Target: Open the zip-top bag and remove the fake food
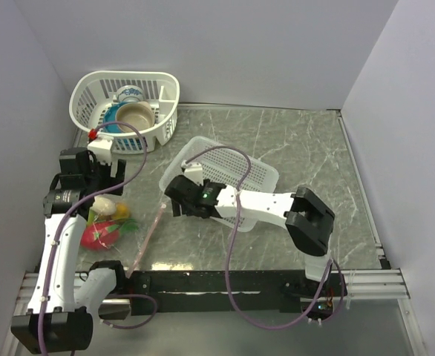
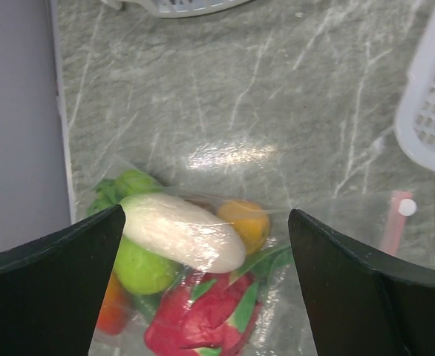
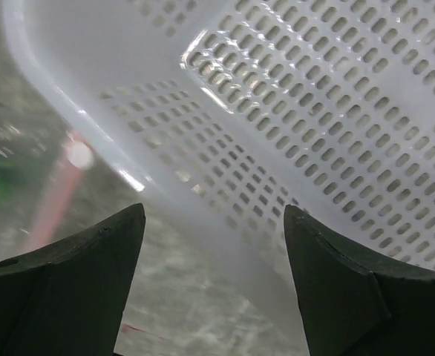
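Note:
The flat basket lies crooked, and its near corner crowds the bag's slider [image 1: 165, 187]. Next, my right gripper grips the basket's rim [image 3: 216, 248] and moves the basket away first.
The clear zip-top bag [image 1: 122, 224] lies flat at the table's left with the fake food inside: a pink-red dragon fruit [image 2: 203, 319], a white oblong [image 2: 180, 231], a green round piece [image 2: 143, 268] and an orange one [image 2: 247, 222]. Its pink zipper strip [image 1: 151, 231] runs along the right edge, with a white slider [image 2: 407, 208] at the far end. My left gripper [image 2: 206, 215] hangs open just above the bagged food, holding nothing. My right gripper [image 1: 171, 199] is open near the strip's far end [image 3: 54, 194], beside the flat basket, with nothing between its fingers.
A flat white mesh basket [image 1: 236, 174] sits mid-table, its wall [image 3: 314, 111] close in front of the right gripper. A rectangular white basket [image 1: 91, 89] with bowls and a cup stands at the back left. A wall borders the left side [image 2: 17, 133].

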You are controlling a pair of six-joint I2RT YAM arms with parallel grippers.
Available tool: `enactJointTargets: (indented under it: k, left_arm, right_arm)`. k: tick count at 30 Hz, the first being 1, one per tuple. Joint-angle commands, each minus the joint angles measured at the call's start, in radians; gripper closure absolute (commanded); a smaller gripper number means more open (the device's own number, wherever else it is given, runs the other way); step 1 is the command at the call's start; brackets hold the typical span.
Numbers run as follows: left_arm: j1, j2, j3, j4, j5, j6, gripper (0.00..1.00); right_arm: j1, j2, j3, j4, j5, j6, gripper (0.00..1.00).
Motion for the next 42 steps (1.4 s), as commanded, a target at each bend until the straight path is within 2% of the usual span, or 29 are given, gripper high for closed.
enactJointTargets:
  k: [1,4,5,8,13,15,17,19,20,22,27,29,30,31,33,34,38,39,41,42]
  left_arm:
    - [0.038,0.029,0.022,0.034,0.02,0.027,0.01]
    - [0.056,0.058,0.035,0.043,0.042,0.018,0.01]
    - [0.059,0.064,0.036,0.049,0.042,0.018,0.01]
    - [0.065,0.081,0.038,0.072,0.031,0.021,0.01]
    - [0.084,0.11,0.028,0.103,0.006,0.033,0.01]
    - [0.102,0.116,0.025,0.112,0.026,0.038,0.01]
    - [0.134,0.138,0.025,0.109,0.057,0.043,0.01]
    - [0.142,0.171,0.036,0.085,0.095,0.04,0.01]
    - [0.144,0.18,0.041,0.075,0.103,0.037,0.01]
    - [0.144,0.193,0.051,0.066,0.112,0.029,0.01]
    - [0.144,0.164,0.064,0.06,0.109,0.035,0.01]
    - [0.145,0.153,0.065,0.058,0.105,0.044,0.01]
    - [0.144,0.141,0.062,0.06,0.102,0.046,0.01]
    - [0.145,0.135,0.058,0.062,0.097,0.052,0.01]
    - [0.144,0.122,0.042,0.074,0.088,0.055,0.01]
    - [0.144,0.119,0.039,0.078,0.085,0.058,0.01]
    - [0.145,0.119,0.021,0.086,0.094,0.057,0.01]
    - [0.145,0.121,0.021,0.086,0.098,0.055,0.01]
    - [0.145,0.121,0.024,0.086,0.103,0.049,0.01]
    - [0.145,0.121,0.024,0.083,0.111,0.047,0.01]
  right_arm:
    - [0.026,-0.102,-0.109,0.043,-0.039,-0.022,0.18]
    - [0.031,-0.158,-0.218,0.052,-0.051,-0.021,0.29]
    - [0.034,-0.19,-0.267,0.041,-0.044,-0.016,0.41]
    - [0.048,-0.253,-0.34,0.009,-0.013,-0.024,0.57]
    - [0.054,-0.317,-0.393,-0.091,0.068,-0.041,0.55]
    - [0.056,-0.351,-0.404,-0.118,0.1,-0.049,0.35]
    - [0.054,-0.369,-0.407,-0.111,0.111,-0.061,0.3]
    - [0.053,-0.365,-0.39,-0.102,0.136,-0.079,0.33]
    - [0.049,-0.348,-0.376,-0.091,0.143,-0.097,0.42]
    - [0.042,-0.307,-0.326,-0.088,0.16,-0.121,0.48]
    - [0.013,-0.198,-0.207,-0.094,0.136,-0.203,0.45]
    - [0.013,-0.166,-0.183,-0.094,0.148,-0.228,0.48]
    - [0.011,-0.159,-0.18,-0.089,0.148,-0.239,0.52]
    - [0.005,-0.155,-0.175,-0.088,0.15,-0.246,0.65]
    - [-0.004,-0.152,-0.17,-0.074,0.133,-0.286,0.85]
    - [-0.013,-0.146,-0.161,-0.069,0.113,-0.308,1.0]
    - [-0.006,-0.149,-0.146,-0.023,-0.032,-0.569,1.0]
    - [-0.001,-0.158,-0.152,-0.007,-0.028,-0.61,1.0]
    - [0.023,-0.23,-0.208,0.091,-0.034,-0.756,1.0]
    - [0.026,-0.265,-0.239,0.13,-0.104,-0.813,1.0]
